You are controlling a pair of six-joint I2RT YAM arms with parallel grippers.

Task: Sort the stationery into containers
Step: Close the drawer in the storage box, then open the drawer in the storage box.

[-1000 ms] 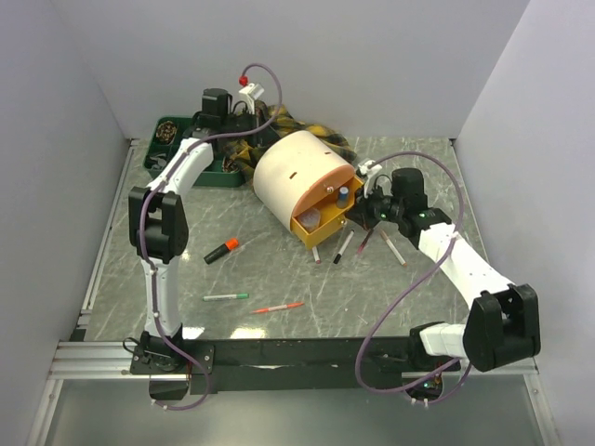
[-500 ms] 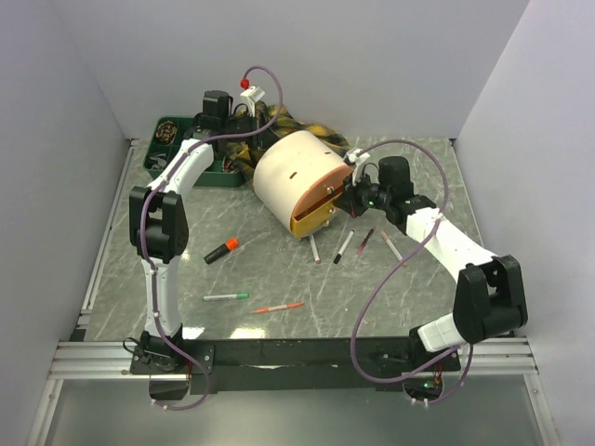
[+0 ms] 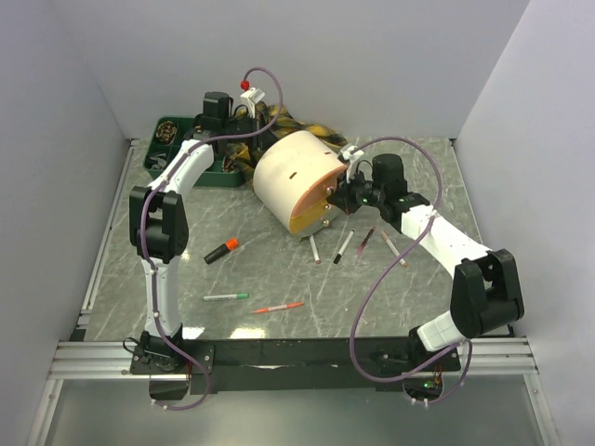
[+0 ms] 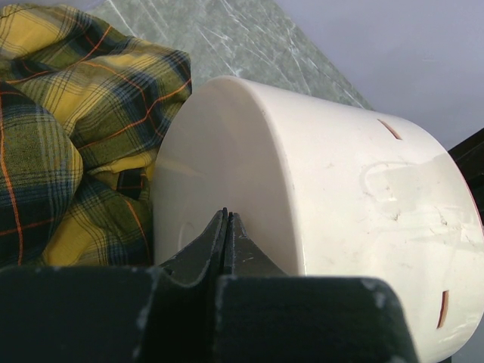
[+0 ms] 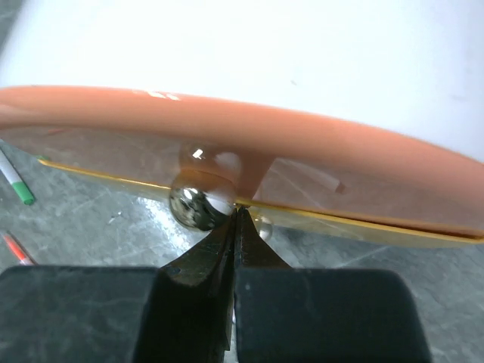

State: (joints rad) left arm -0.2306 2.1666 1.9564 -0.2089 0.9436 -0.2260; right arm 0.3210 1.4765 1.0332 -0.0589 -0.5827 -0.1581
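The orange drawer's metal knob (image 5: pixel 236 200) is beside my right gripper's shut fingers, so next I open them and close around the knob (image 5: pixel 198 201) before I pull the drawer out.
The cream drum (image 3: pixel 293 177) lies on its side with its yellow drawer front (image 3: pixel 313 210) pushed in flush. My right gripper (image 3: pixel 340 198) is shut and empty. In the right wrist view its tips (image 5: pixel 236 215) touch the yellow drawer's upper edge beside the shiny metal knob (image 5: pixel 197 206) of the orange drawer above it. My left gripper (image 3: pixel 247 154) is shut, with its tips (image 4: pixel 225 217) against the back of the drum (image 4: pixel 318 189). The dark green tray (image 3: pixel 178 149) stands at the far left. Loose on the table are a black highlighter with an orange cap (image 3: pixel 221 249), a green-tipped pen (image 3: pixel 226 296), a red pen (image 3: pixel 277 307) and several pens (image 3: pixel 344 246) in front of the drum.
The yellow-and-black plaid cloth (image 3: pixel 302 124) is bunched behind the drum and shows in the left wrist view (image 4: pixel 76 136). Grey walls close in the table at the back and both sides. The arms' purple cables loop above the table.
The yellow drawer stood open a second ago and is now pushed in. My right gripper has moved left up to the drum's front. My left arm has not moved.
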